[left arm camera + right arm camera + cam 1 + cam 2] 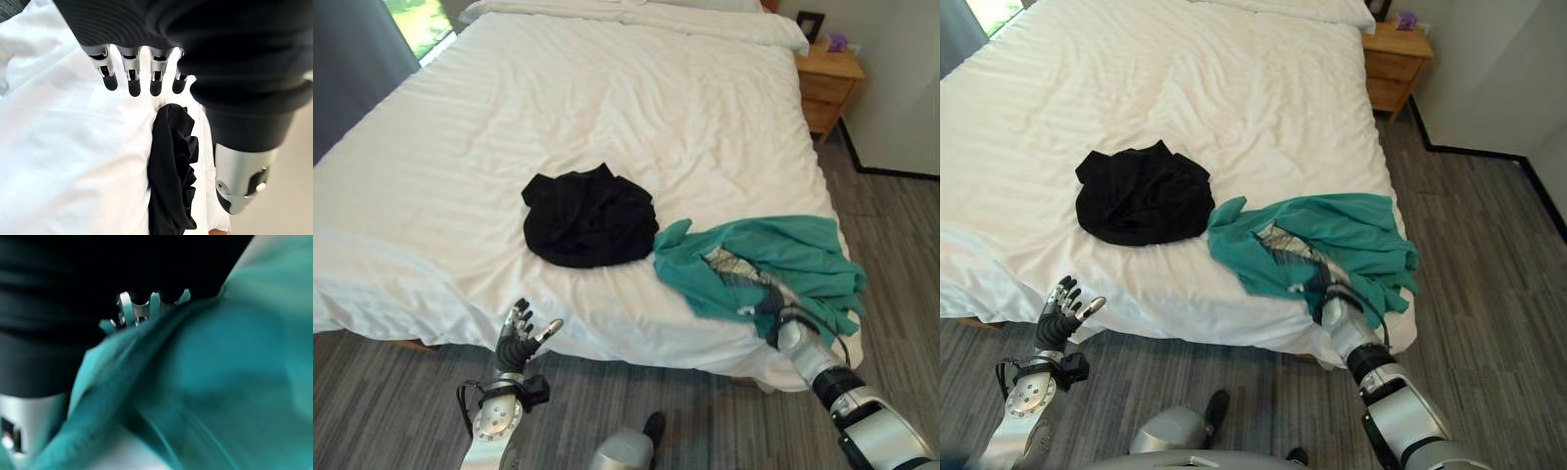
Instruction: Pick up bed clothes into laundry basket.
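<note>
The black garment (pixel 587 223) is bunched up in loose folds (pixel 619 192), so I expect its cloth to open out and hang down long when I lift it high.
A crumpled black garment (pixel 589 217) lies in the middle of the white bed (pixel 607 108), toward its near edge. To its right, a teal garment (pixel 773 257) with a patterned lining is spread over the bed's near right corner. My left hand (pixel 517 338) is raised in front of the bed's near edge, open and holding nothing; its straight fingers (pixel 129 73) point toward the black garment (pixel 171 171). My right hand (pixel 790 331) reaches into the near edge of the teal garment, and teal cloth (pixel 205 372) drapes over it.
Pillows (pixel 705 20) lie at the head of the bed. A wooden nightstand (pixel 827 73) with a small frame (pixel 810 22) stands at the far right. A dark curtain (pixel 352 49) hangs at the far left. Grey plank floor (pixel 901 255) runs along the bed's right side.
</note>
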Tool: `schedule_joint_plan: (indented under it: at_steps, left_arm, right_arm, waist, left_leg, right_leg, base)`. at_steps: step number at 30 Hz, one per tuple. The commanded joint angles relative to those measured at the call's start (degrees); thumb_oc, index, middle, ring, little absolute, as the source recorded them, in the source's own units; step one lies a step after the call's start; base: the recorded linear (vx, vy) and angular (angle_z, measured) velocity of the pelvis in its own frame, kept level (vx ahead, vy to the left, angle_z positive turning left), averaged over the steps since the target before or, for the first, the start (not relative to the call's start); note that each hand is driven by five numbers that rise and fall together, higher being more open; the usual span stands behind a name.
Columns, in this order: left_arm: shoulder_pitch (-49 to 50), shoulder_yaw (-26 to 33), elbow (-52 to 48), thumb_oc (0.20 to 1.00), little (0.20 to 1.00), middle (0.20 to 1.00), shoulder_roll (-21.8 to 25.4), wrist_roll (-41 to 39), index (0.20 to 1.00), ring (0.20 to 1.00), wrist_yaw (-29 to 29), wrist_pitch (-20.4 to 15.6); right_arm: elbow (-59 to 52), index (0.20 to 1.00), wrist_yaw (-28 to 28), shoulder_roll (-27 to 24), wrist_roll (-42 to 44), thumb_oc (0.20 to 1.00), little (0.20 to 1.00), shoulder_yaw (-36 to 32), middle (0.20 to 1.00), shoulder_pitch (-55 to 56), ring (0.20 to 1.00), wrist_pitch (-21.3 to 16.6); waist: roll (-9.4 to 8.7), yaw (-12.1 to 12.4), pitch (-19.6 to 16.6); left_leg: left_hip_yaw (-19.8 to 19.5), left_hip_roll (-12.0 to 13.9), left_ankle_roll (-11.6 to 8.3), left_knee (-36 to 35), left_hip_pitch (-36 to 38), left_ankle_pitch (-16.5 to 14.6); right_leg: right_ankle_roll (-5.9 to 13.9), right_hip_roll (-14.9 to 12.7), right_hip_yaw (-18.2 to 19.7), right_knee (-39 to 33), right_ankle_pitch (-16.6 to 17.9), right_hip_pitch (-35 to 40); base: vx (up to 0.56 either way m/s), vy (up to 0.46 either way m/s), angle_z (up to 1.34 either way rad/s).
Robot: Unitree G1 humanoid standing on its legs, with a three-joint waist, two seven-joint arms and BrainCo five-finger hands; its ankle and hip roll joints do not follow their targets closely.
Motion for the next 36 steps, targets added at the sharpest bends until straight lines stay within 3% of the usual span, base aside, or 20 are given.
schedule_joint_plan:
  at_steps: [1, 2, 3, 4, 9, 13, 14, 15, 18, 19, 20, 22, 24, 25, 28, 32, 36]
  left_arm:
    - [-1.39, 0.19, -4.7, 1.0, 1.0, 1.0, 2.5, -3.51, 1.0, 1.0, -1.21, -3.76]
    - [-1.21, 0.73, -5.81, 1.0, 1.0, 1.0, 2.86, -3.5, 1.0, 1.0, -1.52, -3.88]
    - [-0.99, 1.36, -7.11, 1.0, 1.0, 1.0, 3.21, -3.14, 1.0, 1.0, -1.78, -3.95]
    - [-1.17, 2.04, -8.12, 1.0, 1.0, 1.0, 3.74, -2.54, 1.0, 1.0, -1.66, -4.27]
    - [-4.17, 8.74, -15.49, 1.0, 1.0, 1.0, 8.83, 2.95, 1.0, 1.0, 1.68, -6.08]
    - [-11.41, 11.77, -16.06, 1.0, 1.0, 1.0, 15.53, 14.14, 1.0, 1.0, 8.24, -4.87]
    - [-16.01, 10.9, -11.96, 1.0, 1.0, 1.0, 18.71, 21.13, 1.0, 1.0, 11.5, -2.27]
    - [-16.33, 10.6, -11.77, 1.0, 1.0, 1.0, 18.72, 21.2, 1.0, 1.0, 11.61, -2.31]
    - [-23.43, 8.21, 0.36, 1.0, 1.0, 1.0, 23.23, 29.61, 1.0, 1.0, 15.07, 3.14]
    - [-25.96, 6.87, 9.42, 1.0, 1.0, 1.0, 25.88, 36.73, 1.0, 1.0, 16.5, 7.98]
    - [-27.03, 5.96, 12.25, 1.0, 1.0, 1.0, 26.39, 39.23, 1.0, 1.0, 16.55, 9.57]
    - [-27.92, 4.92, 15.53, 1.0, 1.0, 1.0, 27.11, 41.89, 1.0, 1.0, 16.52, 11.17]
    - [-33.22, -0.69, 32.17, 1.0, 1.0, 1.0, 29.92, 49.79, 1.0, 1.0, 15.91, 16.3]
    - [-33.81, -1.16, 32.53, 1.0, 1.0, 1.0, 29.94, 49.75, 1.0, 1.0, 16.02, 16.19]
    - [-35.85, -4.7, 47.72, 1.0, 1.0, 1.0, 30.45, 55.61, 1.0, 1.0, 13.57, 19.62]
    - [-34.96, -5.36, 56.41, 1.0, 1.0, 1.0, 30.72, 60.07, 1.0, 1.0, 10.92, 21.76]
    - [-31.3, -2.81, 63.72, 1.0, 1.0, 1.0, 30.1, 60.11, 1.0, 1.0, 8.52, 23.01]
  right_arm:
    - [6.98, 1.0, 3.38, -0.82, 4.93, 1.0, 1.0, 0.89, 1.0, -0.2, 1.0, 3.41]
    - [8.72, 1.0, 3.93, -0.5, 5.1, 1.0, 1.0, 0.8, 1.0, 0.61, 1.0, 3.52]
    - [10.26, 0.445, 4.79, -0.09, 5.12, 0.445, 0.445, 0.73, 0.445, 1.62, 0.445, 3.64]
    - [10.91, 0.2, 5.26, -0.01, 5.21, 0.2, 0.2, 0.4, 0.2, 2.61, 0.2, 3.6]
    - [9.2, 0.2, 6.37, -2.32, 6.83, 0.2, 0.2, -2.11, 0.2, 8.14, 0.2, 2.64]
    - [-1.5, 0.2, 5.76, -7.04, 8.92, 0.2, 0.2, -5.2, 0.2, 12.72, 0.2, 1.11]
    - [-11.65, 0.2, 5.13, -10.59, 9.95, 0.2, 0.2, -7.82, 0.2, 14.64, 0.2, -0.41]
    - [-11.89, 0.2, 5.2, -10.68, 9.93, 0.2, 0.2, -8.05, 0.2, 14.8, 0.2, -0.27]
    - [-33.2, 0.2, 4.42, -18.75, 10.66, 0.2, 0.2, -14.83, 0.2, 18.87, 0.2, -2.96]
    - [-49.31, 0.2, 3.29, -23.12, 12.23, 0.2, 0.2, -22.73, 0.2, 21.97, 0.2, -5.52]
    - [-53.2, 0.2, 2.94, -23.54, 13.4, 0.2, 0.2, -24.95, 0.2, 22.36, 0.2, -6.91]
    - [-56.0, 0.2, 2.24, -23.85, 14.81, 0.2, 0.2, -27.26, 0.2, 22.3, 0.2, -7.93]
    - [-60.12, 0.2, -0.38, -24.02, 19.25, 0.2, 0.2, -31.03, 0.2, 21.49, 0.2, -11.51]
    - [-60.17, 0.2, -0.36, -23.95, 19.27, 0.2, 0.2, -31.29, 0.2, 21.58, 0.2, -11.49]
    - [-64.54, 0.2, -2.6, -23.93, 22.33, 0.2, 0.2, -38.49, 0.2, 25.26, 0.2, -14.0]
    - [-61.42, 0.2, -5.2, -25.33, 20.16, 0.2, 0.2, -48.44, 0.2, 33.8, 0.2, -12.21]
    - [-54.54, 0.2, -6.58, -25.42, 18.37, 0.2, 0.2, -52.18, 0.2, 38.55, 0.2, -8.84]
  waist:
    - [1.5, 1.42, -2.43]
    - [1.55, 1.57, -2.54]
    - [1.62, 1.79, -2.71]
    - [1.67, 1.94, -2.84]
    - [1.23, 1.81, -3.19]
    - [0.26, -0.45, -3.54]
    - [-0.12, -2.71, -3.73]
    - [-0.15, -2.56, -3.76]
    - [-0.32, -6.96, -4.39]
    - [-0.23, -11.3, -4.91]
    - [-0.25, -12.54, -5.18]
    - [-0.41, -13.39, -5.4]
    - [-0.74, -16.82, -5.58]
    - [-0.88, -16.58, -5.6]
    - [-2.19, -19.53, -5.53]
    - [-4.5, -21.89, -5.21]
    - [-5.56, -22.8, -4.26]
  left_leg:
    - [2.09, 7.67, -5.77, -4.06, -0.57, -1.26]
    - [2.08, 7.61, -5.8, -4.06, -0.54, -1.34]
    - [2.1, 7.59, -5.81, -4.06, -0.43, -1.52]
    - [2.03, 7.58, -5.81, -4.06, -0.28, -1.65]
    - [2.48, 7.77, -6.04, -4.06, 1.02, -2.41]
    - [3.97, 8.33, -6.06, -4.06, 1.98, -3.21]
    - [5.26, 8.71, -6.04, -4.06, 2.53, -3.74]
    - [5.26, 8.64, -5.99, -4.06, 2.31, -3.5]
    - [7.88, 9.07, -5.74, -4.06, 3.19, -4.27]
    - [10.17, 9.67, -5.58, -4.06, 4.37, -5.31]
    - [11.12, 9.84, -5.51, -4.06, 4.66, -5.58]
    - [11.96, 9.94, -5.36, -4.06, 4.69, -5.53]
    - [14.9, 11.04, -5.27, -4.06, 5.4, -6.27]
    - [14.97, 10.95, -5.24, -4.06, 5.15, -5.99]
    - [17.7, 12.04, -5.44, -4.06, 6.17, -6.54]
    - [19.34, 12.56, -5.51, -4.06, 6.09, -6.28]
    - [21.37, 13.52, -5.65, -4.06, 6.26, -6.63]
  right_leg:
    - [0.78, 0.17, 0.15, 0.76, -1.96, -1.57]
    - [0.86, 0.1, 0.2, 0.76, -2.04, -1.49]
    - [0.91, 0.05, 0.29, 0.76, -2.25, -1.36]
    - [0.96, -0.01, 0.36, 0.76, -2.4, -1.23]
    - [1.43, -0.37, 0.48, 0.76, -2.82, -0.41]
    - [2.18, -0.7, 1.13, 0.76, -1.99, -0.59]
    - [2.61, -0.77, 2.01, 0.76, -1.58, -0.9]
    - [2.6, -0.84, 2.04, 0.76, -1.4, -1.12]
    - [3.28, -0.91, 4.63, 0.76, 0.06, -2.57]
    - [3.89, -0.78, 7.32, 0.76, 1.28, -3.81]
    - [4.06, -0.71, 8.2, 0.76, 1.8, -4.34]
    - [4.2, -0.65, 9.39, 0.76, 2.4, -5.13]
    - [4.74, 0.03, 11.99, 0.76, 3.62, -6.92]
    - [4.74, -0.05, 12.1, 0.76, 3.84, -7.21]
    - [4.74, 0.97, 13.81, 0.76, 5.03, -7.86]
    - [4.74, 1.97, 14.79, 0.95, 6.11, -9.07]
    - [4.74, 3.09, 15.69, 1.31, 7.28, -10.3]
  base:
    - [0.02, 0.011, -0.03]
    - [0.03, 0.006, -0.01]
    - [0.04, 0.008, 0.01]
    - [0.05, 0.007, 0.02]
    - [0.04, 0.004, 0.03]
    - [0.01, 0.017, -0.01]
    - [-0.01, 0.041, -0.22]
    - [0.0, 0.058, -0.25]
    - [0.01, 0.115, -0.54]
    - [0.06, 0.17, -1.01]
    - [0.04, 0.14, -0.79]
    - [0.01, 0.076, -0.62]
    - [0.02, 0.097, -0.64]
    - [0.01, 0.06, -0.62]
    - [0.04, 0.04, -0.52]
    - [0.02, 0.034, -0.27]
    - [-0.01, 0.02, -0.27]
